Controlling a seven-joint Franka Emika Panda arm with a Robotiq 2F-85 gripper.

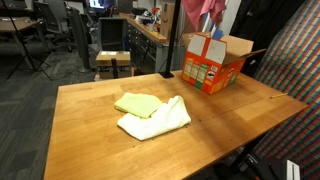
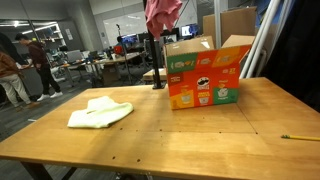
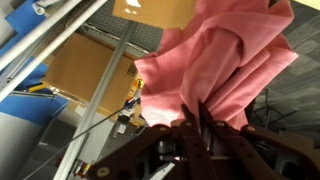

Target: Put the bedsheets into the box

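The pink cloth [image 2: 161, 18] is hanging near the open box, not yet over the box's flaps. My gripper should keep carrying it toward the box's opening [image 1: 226, 44] until it hangs inside the box's rim.
My gripper [image 3: 193, 107] is shut on the pink cloth [image 3: 225, 55], which bunches up between the jaws in the wrist view. In both exterior views that pink cloth [image 1: 200, 12] [image 2: 162, 16] hangs in the air near the open orange box [image 1: 213, 66] [image 2: 204, 78] at the table's far side, with its lower end not yet over the box's brown flaps. The gripper itself is hidden above the cloth there. A pale yellow-green cloth [image 1: 137, 104] [image 2: 108, 103] and a cream-white cloth [image 1: 157, 121] [image 2: 92, 117] lie folded side by side, touching, on the wooden table [image 1: 90, 130].
A thin yellow pencil-like object [image 2: 298, 137] lies near one table edge. Chairs and desks [image 1: 115, 55] stand behind the table, and people stand in the far office [image 2: 30, 65]. A patterned panel [image 1: 295, 50] rises beside the table close to the box.
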